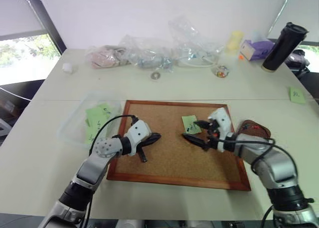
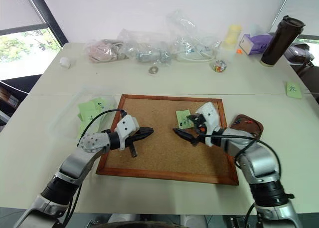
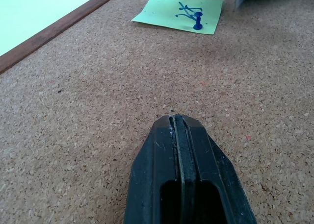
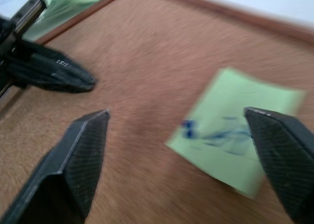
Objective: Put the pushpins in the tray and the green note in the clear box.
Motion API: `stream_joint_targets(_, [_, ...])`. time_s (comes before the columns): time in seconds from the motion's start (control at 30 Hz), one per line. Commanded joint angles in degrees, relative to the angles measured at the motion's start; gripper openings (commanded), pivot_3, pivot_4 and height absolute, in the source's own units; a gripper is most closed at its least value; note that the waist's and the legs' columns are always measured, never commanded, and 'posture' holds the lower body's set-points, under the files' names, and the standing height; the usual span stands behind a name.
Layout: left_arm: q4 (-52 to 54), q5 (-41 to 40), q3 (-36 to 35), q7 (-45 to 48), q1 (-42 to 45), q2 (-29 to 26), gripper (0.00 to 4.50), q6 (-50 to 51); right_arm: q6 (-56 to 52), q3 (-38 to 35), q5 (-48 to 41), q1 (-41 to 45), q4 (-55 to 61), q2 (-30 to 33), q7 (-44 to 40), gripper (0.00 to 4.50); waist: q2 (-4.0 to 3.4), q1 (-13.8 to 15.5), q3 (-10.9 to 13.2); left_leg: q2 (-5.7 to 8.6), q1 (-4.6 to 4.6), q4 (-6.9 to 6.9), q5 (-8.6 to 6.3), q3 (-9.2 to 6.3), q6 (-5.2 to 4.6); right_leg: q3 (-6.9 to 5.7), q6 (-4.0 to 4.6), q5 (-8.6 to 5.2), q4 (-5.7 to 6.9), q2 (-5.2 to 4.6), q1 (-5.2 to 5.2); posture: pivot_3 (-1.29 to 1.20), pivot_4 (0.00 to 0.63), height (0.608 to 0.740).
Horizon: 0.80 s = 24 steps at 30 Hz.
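I expect the green note (image 1: 191,124) to come up with the blue-headed pushpin (image 4: 189,129) when I pull, because the pushpin goes through the green note near its edge.
A green note (image 1: 190,123) lies on the corkboard (image 1: 164,158), pinned by a blue-headed pushpin (image 3: 197,24) through its scribble. My right gripper (image 1: 190,129) hangs open right over the note, with one finger (image 4: 279,150) above its edge and the other finger (image 4: 81,150) over bare cork. My left gripper (image 1: 155,136) is shut on nothing and rests low over the cork, left of the note, pointing towards it. The dark reddish tray (image 1: 260,131) sits just off the board's right edge, behind my right wrist. The clear box (image 1: 75,120) stands left of the board and holds several green notes.
Crumpled clear plastic bags (image 1: 149,53) line the back of the table, with a black bottle (image 1: 284,46), a purple box (image 1: 255,49) and a yellow cup (image 1: 235,39). A small jar (image 1: 222,71) and a ring (image 1: 155,75) lie nearer. Another green note (image 1: 297,95) is far right.
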State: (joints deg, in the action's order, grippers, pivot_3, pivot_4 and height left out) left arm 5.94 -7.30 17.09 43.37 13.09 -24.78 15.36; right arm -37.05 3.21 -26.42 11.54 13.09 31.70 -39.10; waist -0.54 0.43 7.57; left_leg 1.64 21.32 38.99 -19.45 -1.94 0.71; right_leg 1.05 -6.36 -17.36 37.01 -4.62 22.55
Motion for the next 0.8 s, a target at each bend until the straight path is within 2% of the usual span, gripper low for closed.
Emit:
stream_joint_targets(0.03, [-1.94, 1.76, 1.83, 0.39, -2.81, -1.06, 0.00, 3.10, 4.47, 1.39, 3.47, 0.45, -1.35, -0.64, -0.15, 4.47, 0.02, -0.04, -0.01, 0.01, 0.01, 0.00, 0.00, 0.00, 0.00, 0.00, 0.00, 0.00, 0.00, -0.01, 0.01, 0.00, 0.150, 0.740])
stream_joint_targets(0.33, [-0.89, 1.61, 1.59, -0.07, -3.44, -1.06, 0.00, 3.86, 7.83, 1.72, 6.72, 0.64, -4.72, -1.28, -0.72, 4.47, 0.07, -0.24, -0.05, 0.01, -0.04, -0.01, 0.01, 0.00, 0.01, 0.00, 0.00, 0.00, 0.01, 0.00, -0.02, 0.00, 0.150, 0.740])
stream_joint_targets(0.37, [-0.80, 1.57, 1.57, -0.11, -3.49, -1.04, 0.00, 3.92, 7.95, 1.66, 6.84, 0.40, -4.54, -1.07, -0.89, 3.98, 0.06, -0.24, -0.05, 0.01, -0.04, -0.01, 0.01, 0.00, 0.01, 0.00, 0.00, 0.00, 0.00, 0.00, -0.02, 0.00, 0.150, 0.740])
stream_joint_targets(0.4, [-0.77, 1.55, 1.55, -0.17, -3.51, -0.99, 0.00, 4.00, 8.07, 1.75, 7.06, 0.14, -4.27, -0.82, -1.13, 3.72, 0.06, -0.24, -0.05, 0.01, -0.04, -0.01, 0.01, 0.01, 0.01, 0.00, 0.00, 0.00, 0.01, 0.00, -0.02, 0.00, 0.150, 0.740])
stream_joint_targets(0.5, [-0.69, 1.52, 1.55, -0.24, -3.52, -0.95, 0.00, 4.11, 8.39, 1.79, 7.66, -0.41, -4.07, -0.71, -1.34, 2.24, 0.06, -0.26, -0.05, 0.01, -0.04, -0.01, 0.00, 0.00, 0.01, 0.00, 0.00, 0.00, 0.01, 0.00, -0.01, 0.00, 0.150, 0.740])
stream_joint_targets(0.53, [-0.66, 1.51, 1.55, -0.26, -3.52, -0.94, 0.00, 4.15, 8.56, 1.82, 7.90, -0.55, -4.10, -0.70, -1.36, 1.88, 0.06, -0.27, -0.05, 0.01, -0.04, -0.01, 0.01, 0.00, 0.01, 0.00, 0.00, 0.00, 0.01, 0.00, -0.02, 0.00, 0.150, 0.740])
stream_joint_targets(0.63, [-0.52, 1.49, 1.57, -0.24, -3.51, -1.01, 0.00, 4.37, 9.52, 2.46, 8.98, -1.19, -3.89, -0.33, -1.77, 0.32, 0.07, -0.28, -0.06, 0.01, -0.04, -0.01, 0.00, 0.00, 0.01, 0.00, 0.00, 0.00, 0.01, 0.00, -0.02, 0.00, 0.150, 0.740])
stream_joint_targets(0.67, [-0.41, 1.47, 1.57, -0.21, -3.50, -1.06, 0.00, 4.49, 9.92, 2.74, 9.42, -1.25, -3.74, -0.18, -1.98, 0.03, 0.06, -0.28, -0.06, 0.01, -0.04, -0.01, 0.00, 0.00, 0.01, 0.00, 0.00, 0.00, 0.01, 0.00, -0.02, 0.00, 0.150, 0.740])
stream_joint_targets(0.8, [0.12, 1.45, 1.60, -0.18, -3.49, -1.16, 0.00, 4.94, 10.99, 2.95, 10.44, -1.11, -3.45, -0.54, -1.96, 0.03, 0.07, -0.29, -0.06, 0.01, -0.04, -0.01, 0.00, 0.00, 0.01, 0.00, 0.00, 0.00, 0.01, 0.00, -0.02, 0.00, 0.150, 0.740])
